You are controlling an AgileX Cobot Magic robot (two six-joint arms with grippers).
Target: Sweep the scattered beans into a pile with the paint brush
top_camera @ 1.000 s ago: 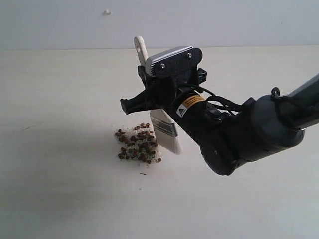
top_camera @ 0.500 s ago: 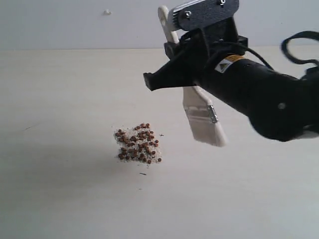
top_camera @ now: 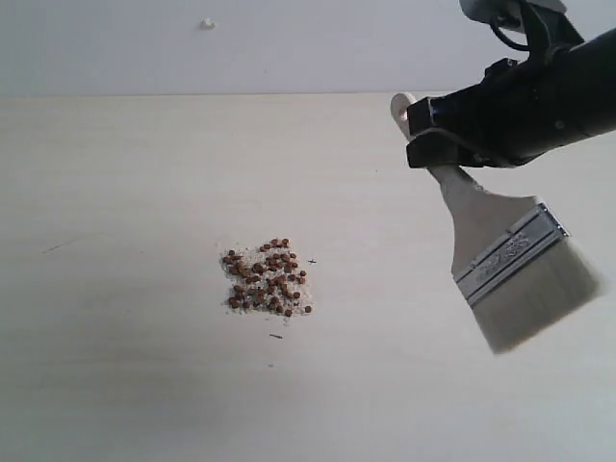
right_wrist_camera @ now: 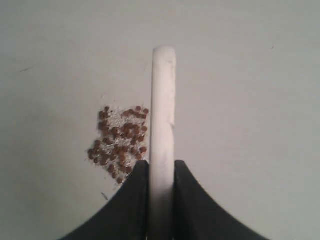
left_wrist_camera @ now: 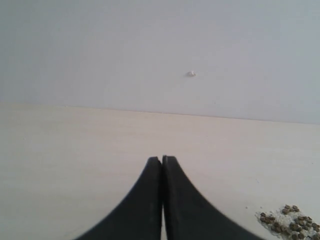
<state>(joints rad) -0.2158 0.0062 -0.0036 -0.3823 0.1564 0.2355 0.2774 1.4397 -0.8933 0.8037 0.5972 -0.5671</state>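
Note:
My right gripper is lowering the brush to the table [top_camera: 385, 313], which is clear beside the beans in one pile [top_camera: 267, 278]. It should keep going down there until the brush lies flat, then let go.
The beans lie gathered in one pile [top_camera: 268, 280] of reddish-brown grains and whitish crumbs on the pale table [top_camera: 115, 192]. My right gripper [top_camera: 430, 144] is up at the right, shut on the wooden handle of the paint brush [top_camera: 481, 226]. The brush hangs in the air, its cream bristles [top_camera: 539, 306] pointing down and right, well clear of the pile. In the right wrist view the handle [right_wrist_camera: 163, 100] runs out between the black fingers [right_wrist_camera: 135, 195], with the pile [right_wrist_camera: 120, 140] beside it below. My left gripper [left_wrist_camera: 162, 159] is shut and empty over bare table, with the pile's edge [left_wrist_camera: 290, 222] at the corner.
A small dark sliver [top_camera: 276, 336] lies just in front of the pile, and a faint scratch [top_camera: 58, 246] marks the table at the left. A light wall [top_camera: 289, 48] with a white speck [top_camera: 206, 23] rises behind the table's far edge.
My right arm has lifted and swung to the right with the brush, from beside the pile to high at the right edge. The pile has kept its shape.

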